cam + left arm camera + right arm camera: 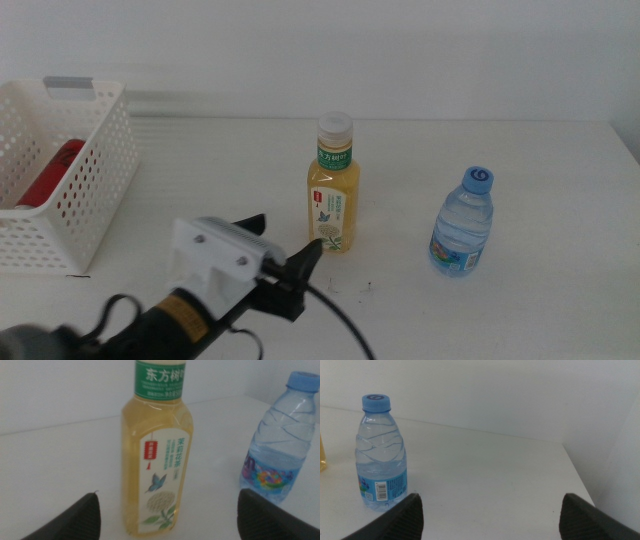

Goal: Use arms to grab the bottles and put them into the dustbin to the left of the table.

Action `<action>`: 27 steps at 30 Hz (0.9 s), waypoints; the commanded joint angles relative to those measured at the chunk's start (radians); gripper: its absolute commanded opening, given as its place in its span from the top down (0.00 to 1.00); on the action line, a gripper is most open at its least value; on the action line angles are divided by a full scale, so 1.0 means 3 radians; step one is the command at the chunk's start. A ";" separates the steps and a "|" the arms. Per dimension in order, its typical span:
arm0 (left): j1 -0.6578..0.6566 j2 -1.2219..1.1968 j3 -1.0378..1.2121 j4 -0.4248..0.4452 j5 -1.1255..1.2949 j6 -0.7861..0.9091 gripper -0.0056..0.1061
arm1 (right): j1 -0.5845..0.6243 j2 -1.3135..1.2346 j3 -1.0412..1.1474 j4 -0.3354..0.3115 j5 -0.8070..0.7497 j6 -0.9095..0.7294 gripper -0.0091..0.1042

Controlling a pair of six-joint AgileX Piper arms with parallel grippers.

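Note:
The yellow tea bottle [334, 190] is upright and lined up with the left gripper's open fingers, so the robot should go on moving forward until they are around its body [156, 467], then close them.
A yellow tea bottle [333, 190] with a white cap stands upright mid-table. My left gripper [280, 243] is open just in front of it, low and to its left. In the left wrist view the tea bottle [157, 460] stands between and beyond the jaws of the left gripper [169, 494], not touched. A small water bottle [463, 225] with a blue cap stands to the right, also seen as the water bottle [277, 445]. The right gripper [491, 496] is open, with the water bottle [381, 455] ahead of it to one side. This arm is out of the middle view.
The white perforated basket [90, 190] stands at the table's left edge with a red can [55, 170] lying inside. The table's right edge [625, 150] runs well to the right of the water bottle. A black cable [340, 320] trails from the left arm.

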 commanded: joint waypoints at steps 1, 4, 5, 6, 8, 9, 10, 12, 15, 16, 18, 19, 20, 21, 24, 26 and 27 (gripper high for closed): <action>-0.0020 0.0274 -0.0161 0.0045 -0.0261 -0.0103 0.11 | -0.0017 -0.0014 0.0011 -0.0035 -0.0030 -0.0019 0.14; -0.0020 0.0518 -0.0364 0.0053 -0.0282 -0.0178 0.11 | -0.0017 -0.0014 0.0011 -0.0035 -0.0030 -0.0019 0.14; -0.0020 0.0573 -0.0427 0.0053 -0.0282 -0.0178 0.11 | -0.0017 -0.0014 0.0011 -0.0035 -0.0030 -0.0019 0.14; -0.0020 0.0615 -0.0486 0.0053 -0.0265 -0.0178 0.11 | -0.0017 -0.0014 0.0011 -0.0035 -0.0030 -0.0019 0.14; -0.0020 0.0667 -0.0602 0.0053 -0.0230 -0.0178 0.11 | -0.0017 -0.0014 0.0011 -0.0035 -0.0030 -0.0019 0.14; -0.0020 0.0695 -0.0662 0.0053 -0.0186 -0.0178 0.11 | -0.0017 -0.0014 0.0011 -0.0035 -0.0030 -0.0019 0.14; -0.0020 0.0715 -0.0709 0.0053 -0.0115 -0.0178 0.11 | -0.0017 -0.0014 0.0011 -0.0035 -0.0030 -0.0019 0.14; -0.0020 0.0747 -0.0830 0.0047 0.0073 -0.0167 0.11 | -0.0017 -0.0014 0.0011 -0.0035 -0.0030 -0.0019 0.14; -0.0020 0.0824 -0.0991 0.0039 0.0291 -0.0143 0.11 | -0.0017 -0.0014 0.0011 -0.0035 -0.0030 -0.0019 0.14; -0.0012 0.0844 -0.1046 0.0034 0.0328 -0.0143 0.11 | -0.0017 -0.0014 0.0011 -0.0035 -0.0030 -0.0019 0.14; -0.0005 0.0920 -0.1142 0.0039 0.0360 -0.0143 0.11 | -0.0017 -0.0014 0.0011 -0.0035 -0.0030 -0.0019 0.14; -0.0005 0.0964 -0.1192 0.0022 0.0360 -0.0143 0.11 | -0.0017 -0.0014 0.0011 -0.0035 -0.0030 -0.0019 0.14; -0.0005 0.1003 -0.1235 0.0015 0.0368 -0.0143 0.11 | -0.0017 -0.0014 0.0011 -0.0035 -0.0030 -0.0019 0.14; -0.0005 0.1054 -0.1290 0.0015 0.0368 -0.0143 0.11 | -0.0017 -0.0014 0.0011 -0.0035 -0.0030 -0.0019 0.14; -0.0005 0.1202 -0.1435 -0.0064 0.0368 -0.0143 0.11 | -0.0017 -0.0014 0.0011 -0.0035 -0.0030 -0.0019 0.14; -0.0005 0.1319 -0.1534 -0.0133 0.0368 -0.0143 0.11 | -0.0017 -0.0014 0.0011 -0.0035 -0.0030 -0.0019 0.14; -0.0005 0.1379 -0.1592 -0.0176 0.0368 -0.0143 0.11 | -0.0017 -0.0014 0.0011 -0.0035 -0.0030 -0.0019 0.14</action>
